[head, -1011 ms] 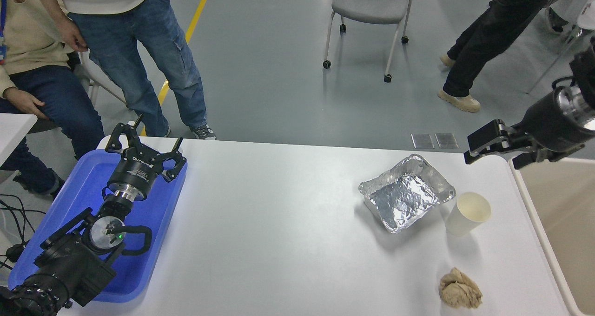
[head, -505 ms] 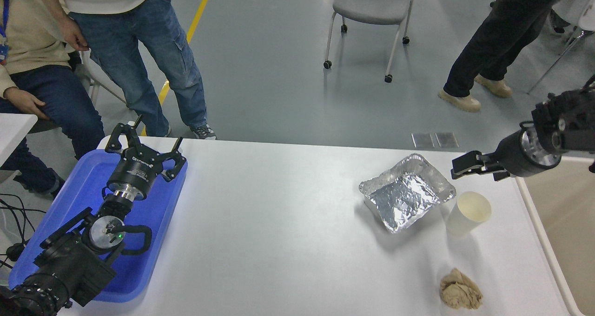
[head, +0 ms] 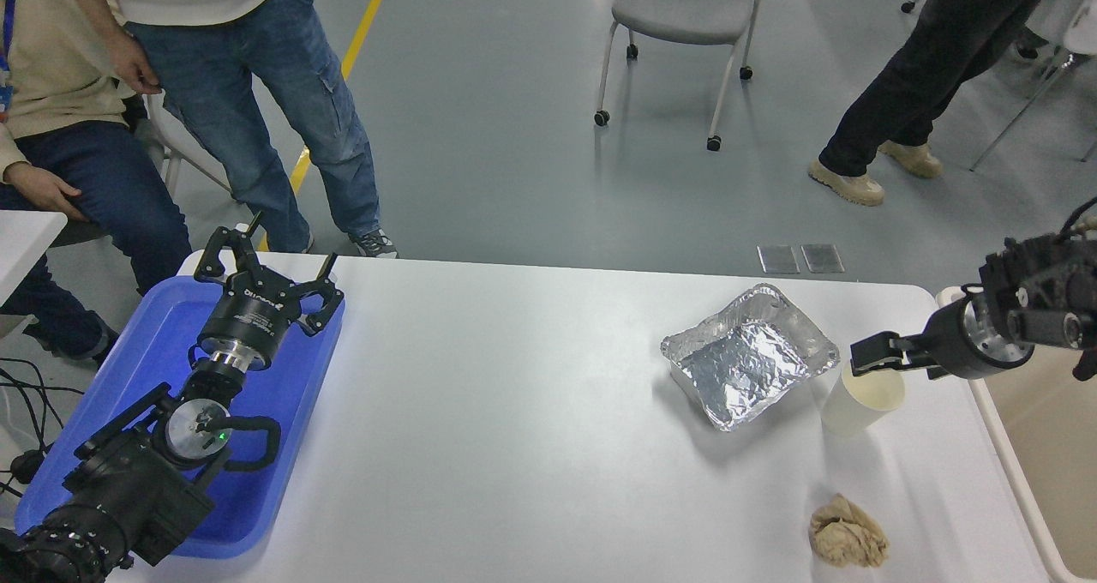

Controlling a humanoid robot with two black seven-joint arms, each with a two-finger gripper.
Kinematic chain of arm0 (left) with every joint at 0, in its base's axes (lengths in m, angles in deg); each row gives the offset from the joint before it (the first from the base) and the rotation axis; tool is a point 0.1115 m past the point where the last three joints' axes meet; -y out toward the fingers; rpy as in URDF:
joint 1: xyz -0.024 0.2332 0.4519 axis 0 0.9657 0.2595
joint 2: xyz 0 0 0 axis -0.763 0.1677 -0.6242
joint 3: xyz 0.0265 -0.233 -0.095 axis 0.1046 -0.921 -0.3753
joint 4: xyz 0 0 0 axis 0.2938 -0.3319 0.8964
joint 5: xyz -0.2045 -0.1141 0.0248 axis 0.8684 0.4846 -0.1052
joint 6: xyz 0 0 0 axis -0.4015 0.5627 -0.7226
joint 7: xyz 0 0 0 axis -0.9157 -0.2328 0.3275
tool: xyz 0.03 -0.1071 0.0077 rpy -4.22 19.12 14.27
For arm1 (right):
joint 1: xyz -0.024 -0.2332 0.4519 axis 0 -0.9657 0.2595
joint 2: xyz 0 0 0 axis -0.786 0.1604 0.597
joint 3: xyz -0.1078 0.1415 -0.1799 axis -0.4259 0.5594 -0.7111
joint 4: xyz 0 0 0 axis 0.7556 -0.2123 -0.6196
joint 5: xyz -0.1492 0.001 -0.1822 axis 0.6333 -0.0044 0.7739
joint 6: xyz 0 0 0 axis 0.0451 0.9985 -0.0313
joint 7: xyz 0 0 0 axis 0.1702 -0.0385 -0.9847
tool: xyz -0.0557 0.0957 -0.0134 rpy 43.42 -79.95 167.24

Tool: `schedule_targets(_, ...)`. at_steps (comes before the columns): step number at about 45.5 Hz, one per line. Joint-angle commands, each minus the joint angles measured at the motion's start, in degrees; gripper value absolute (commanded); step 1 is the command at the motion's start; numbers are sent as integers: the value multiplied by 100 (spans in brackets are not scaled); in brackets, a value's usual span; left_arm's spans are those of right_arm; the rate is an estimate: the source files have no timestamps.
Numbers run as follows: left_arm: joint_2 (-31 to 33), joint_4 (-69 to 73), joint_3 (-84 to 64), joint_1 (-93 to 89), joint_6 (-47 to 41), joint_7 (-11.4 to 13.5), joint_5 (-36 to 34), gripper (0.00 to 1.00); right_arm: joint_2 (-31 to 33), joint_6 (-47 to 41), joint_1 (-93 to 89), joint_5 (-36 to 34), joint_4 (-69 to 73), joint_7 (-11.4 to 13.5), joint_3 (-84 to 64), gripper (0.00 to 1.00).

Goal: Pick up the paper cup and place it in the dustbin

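Note:
I expect the paper cup to hang at a tilt but stay round when I lift it, because my right gripper touches only one side of the paper cup's rim (head: 892,374).
The paper cup (head: 857,405) stands upright on the white table (head: 514,411) at the right, just right of the foil tray. My right gripper (head: 876,354) reaches in from the right edge and hovers at the cup's far rim, just above its mouth, open and holding nothing. The dustbin (head: 1058,454), beige with a pale rim, stands beyond the table's right edge, partly cut off by the picture. My left gripper (head: 266,266) is parked open over the blue tray at the lower left.
A crinkled foil tray (head: 748,353) sits left of the cup. A crumpled brown paper ball (head: 848,531) lies near the front right edge. A blue plastic tray (head: 137,360) lies under the left arm. People stand and sit beyond the far edge, and a chair (head: 686,9) stands behind.
My right gripper has come down and toward me from above the table's far right corner to the cup's rim. The cup and the left arm have not moved.

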Motion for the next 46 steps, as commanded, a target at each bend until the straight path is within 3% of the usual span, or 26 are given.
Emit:
schedule_targets(1, 0, 0, 1, -1, 0, 0, -1, 100, 2, 405, -414, -7, -231, 6, 281, 99)
schedule_targets(14, 0, 0, 1, -1, 0, 0, -1, 100, 2, 555, -844, -103, -688, 32, 325, 99)
schedule_targets(17, 0, 0, 1, -1, 0, 0, -1, 100, 2, 599, -915, -138, -715, 41, 325, 94)
schedule_targets(25, 0, 0, 1, -1, 0, 0, -1, 100, 2, 634, -1091, -165, -715, 50, 334, 62)
schedule_targets(35, 0, 0, 1, -1, 0, 0, -1, 100, 2, 564, -1126, -217, -706, 41, 325, 0)
schedule_targets(46, 0, 0, -8, -1, 0, 0, -1, 100, 10, 520, -1091, -226, -653, 59, 386, 0)
